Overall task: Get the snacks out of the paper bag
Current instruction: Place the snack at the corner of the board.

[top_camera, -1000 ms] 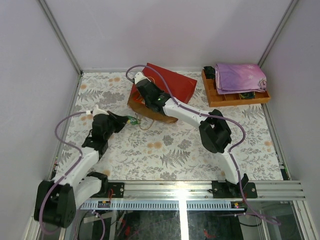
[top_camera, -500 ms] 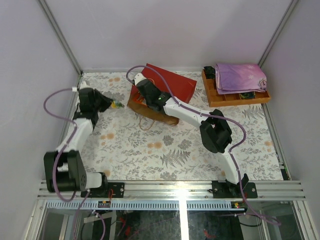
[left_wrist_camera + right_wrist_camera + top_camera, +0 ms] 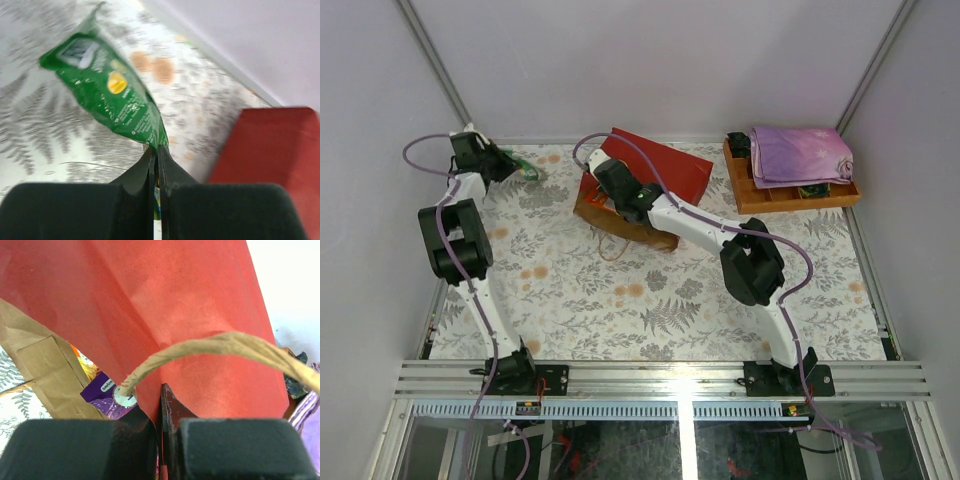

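The green snack packet point(image 3: 524, 166) is hanging over clear flowered tabletop point(image 3: 526, 188), far from the red paper bag, so my left gripper keeps going down until the packet touches down.
The red paper bag point(image 3: 665, 165) lies on its side at the back of the table, its brown-lined mouth facing the front. My right gripper point(image 3: 598, 192) is shut on the bag's upper rim point(image 3: 175, 315), with the red paper pinched between the jaws beside a string handle point(image 3: 210, 347). Inside the mouth I see a purple packet point(image 3: 102, 392) and a bit of an orange one point(image 3: 84, 361). My left gripper point(image 3: 512, 166) is at the far left back corner. It is shut on a green snack packet point(image 3: 107, 95), which hangs above the table point(image 3: 528, 172).
A wooden tray point(image 3: 748, 192) with a folded purple cloth point(image 3: 800, 152) stands at the back right. The left wall and back wall are close to the left arm. The bag's second string handle point(image 3: 612, 245) trails on the flowered tabletop.
The left arm has swung from the table's left middle to the back left corner, carrying the green packet with it. The right arm and the bag have stayed put.
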